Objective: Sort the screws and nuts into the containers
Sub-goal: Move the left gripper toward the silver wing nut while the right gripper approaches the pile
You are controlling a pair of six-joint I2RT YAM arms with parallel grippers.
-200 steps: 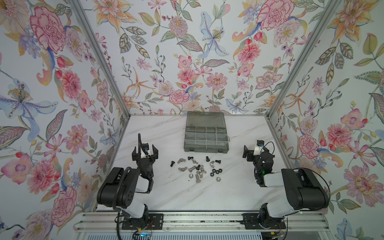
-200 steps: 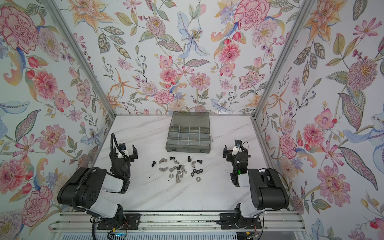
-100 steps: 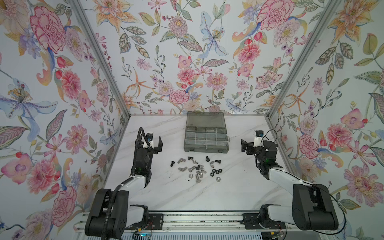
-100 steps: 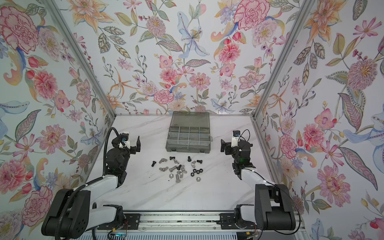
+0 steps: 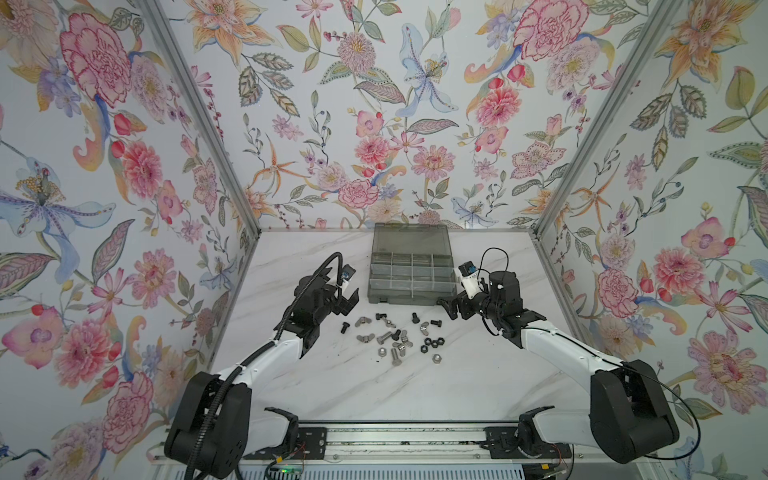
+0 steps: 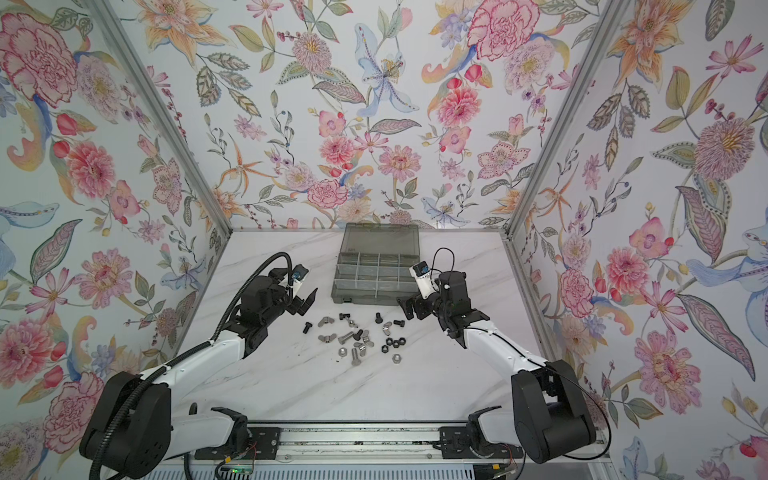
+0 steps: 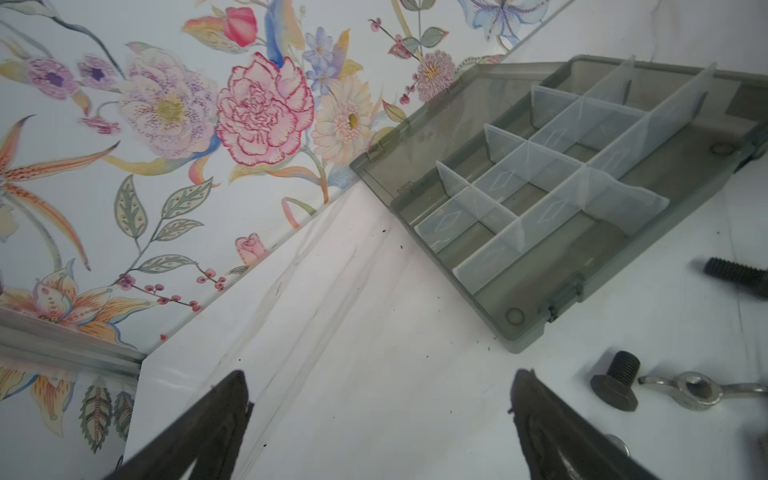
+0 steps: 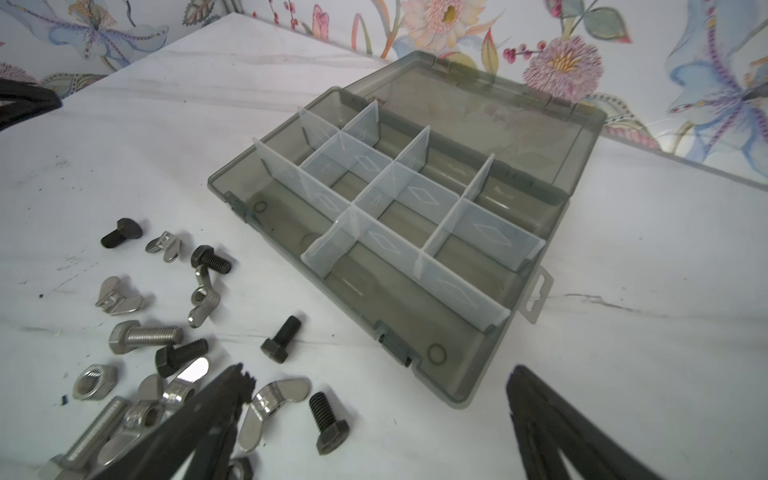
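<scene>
The wing nut (image 5: 363, 320) nearest my left gripper lies free of its neighbours, so I should keep lowering the open fingers toward it until they surround its middle.
In both top views the screws and nuts lie loose in a pile mid-table: short black screws (image 5: 344, 328), a longer silver screw (image 5: 384, 336), black hex nuts (image 5: 432, 343) and silver wing nuts (image 6: 326, 321). Behind the pile the smoky-grey organizer box (image 5: 409, 298) stands with its lid back; nothing shows in its containers (image 8: 415, 195). My left gripper (image 5: 348, 301) hangs open left of the box, above bare table (image 7: 382, 374). My right gripper (image 5: 451, 309) hangs open by the box's front right corner, a black screw (image 8: 328, 424) and a wing nut (image 8: 270, 405) between its fingers below.
Flowered walls close the table (image 5: 374, 386) in on three sides. The box's latch (image 7: 563, 295) faces the pile. A black screw (image 7: 615, 384) and a wing nut (image 7: 702, 388) lie just outside my left gripper's fingers. A rail runs along the front edge (image 5: 395, 440).
Both arms have stretched out from their folded stance at the front. The grippers have moved forward and inward toward the box and the pile. Both stay open.
</scene>
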